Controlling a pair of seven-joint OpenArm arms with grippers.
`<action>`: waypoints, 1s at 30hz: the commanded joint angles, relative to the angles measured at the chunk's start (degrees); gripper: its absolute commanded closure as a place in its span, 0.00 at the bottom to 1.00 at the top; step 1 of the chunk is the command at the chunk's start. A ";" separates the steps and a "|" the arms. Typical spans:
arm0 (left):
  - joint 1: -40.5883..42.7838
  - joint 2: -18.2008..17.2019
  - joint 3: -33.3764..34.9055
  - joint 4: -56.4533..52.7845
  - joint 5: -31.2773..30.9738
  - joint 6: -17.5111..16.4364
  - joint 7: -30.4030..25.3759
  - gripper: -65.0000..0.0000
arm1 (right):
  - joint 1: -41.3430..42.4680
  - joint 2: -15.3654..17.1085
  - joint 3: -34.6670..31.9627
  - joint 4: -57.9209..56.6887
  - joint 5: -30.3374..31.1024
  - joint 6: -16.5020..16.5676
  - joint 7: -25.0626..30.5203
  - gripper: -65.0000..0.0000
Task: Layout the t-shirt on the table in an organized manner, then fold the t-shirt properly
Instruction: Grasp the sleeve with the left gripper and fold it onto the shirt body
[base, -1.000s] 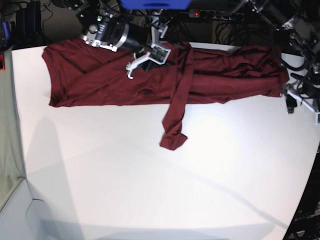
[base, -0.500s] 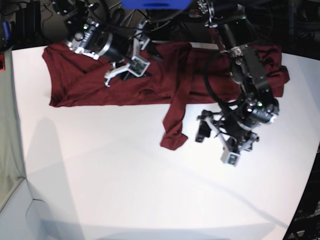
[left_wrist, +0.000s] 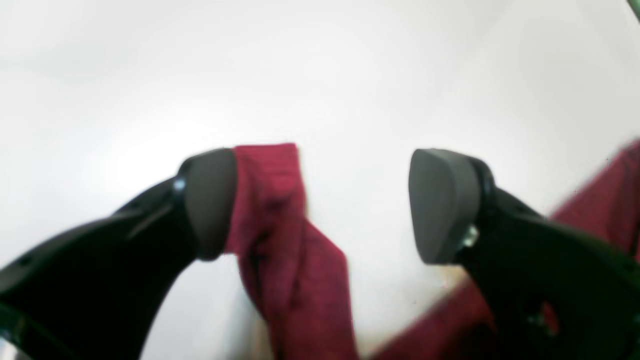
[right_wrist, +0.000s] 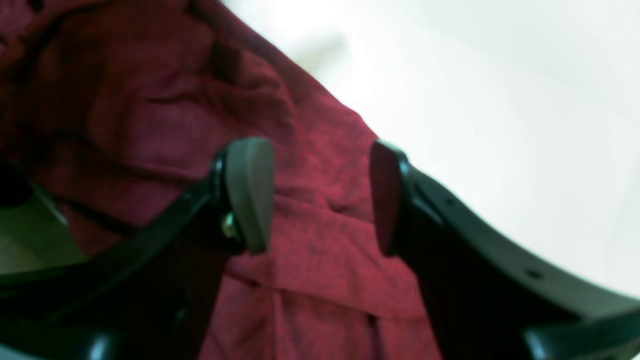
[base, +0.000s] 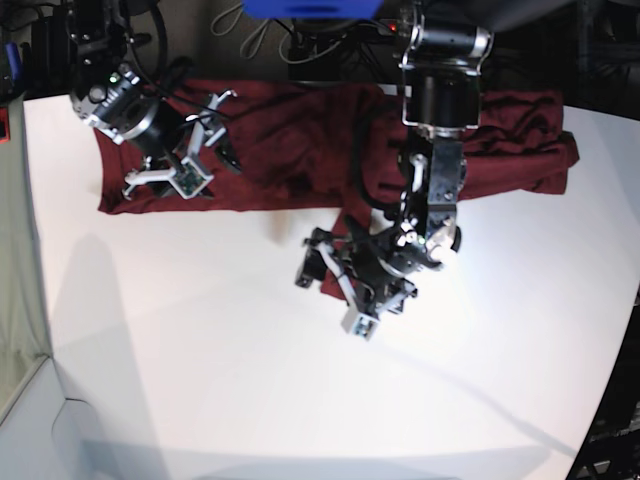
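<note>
The robot's left gripper should keep moving toward that maroon cloth (base: 345, 267) until its fingers close around it, as the narrow cloth piece's end (base: 340, 288) lies free within the span of the open fingers.
The maroon t-shirt (base: 300, 140) lies bunched in a long band along the far side of the white table (base: 200, 350), and a narrow strip of it (base: 352, 215) trails toward the middle. My left gripper (base: 318, 268) hovers open over that strip's end. In the left wrist view the strip (left_wrist: 285, 240) lies against the left finger (left_wrist: 210, 200), with bare table between the fingers of the gripper (left_wrist: 322, 205). My right gripper (base: 205, 148) is open over the shirt's left part. Seen from its wrist, the gripper (right_wrist: 320, 197) has wrinkled cloth (right_wrist: 150, 120) below it, near the hem.
Cables and dark equipment (base: 300, 45) crowd the space behind the table's far edge, with a blue object (base: 310, 8) at the top. A grey-green panel (base: 15, 250) stands along the left side. The table's curved edge (base: 610, 400) runs down the right.
The left arm has swung in from the right and come to the trailing strip's end. The right arm has slid left along the shirt. Both grippers stayed open.
</note>
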 joint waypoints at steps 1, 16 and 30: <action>-1.73 0.21 0.60 -0.56 -0.64 -0.03 -1.56 0.20 | 0.23 0.09 0.64 1.06 0.78 0.01 1.40 0.51; -4.89 -0.06 1.40 -12.43 -0.20 0.23 -4.64 0.23 | -0.03 0.18 1.17 1.06 0.69 0.01 1.40 0.51; -4.10 -0.15 -6.96 -3.55 -0.64 0.15 -4.20 1.00 | 0.32 0.09 1.52 1.06 0.69 0.01 1.40 0.51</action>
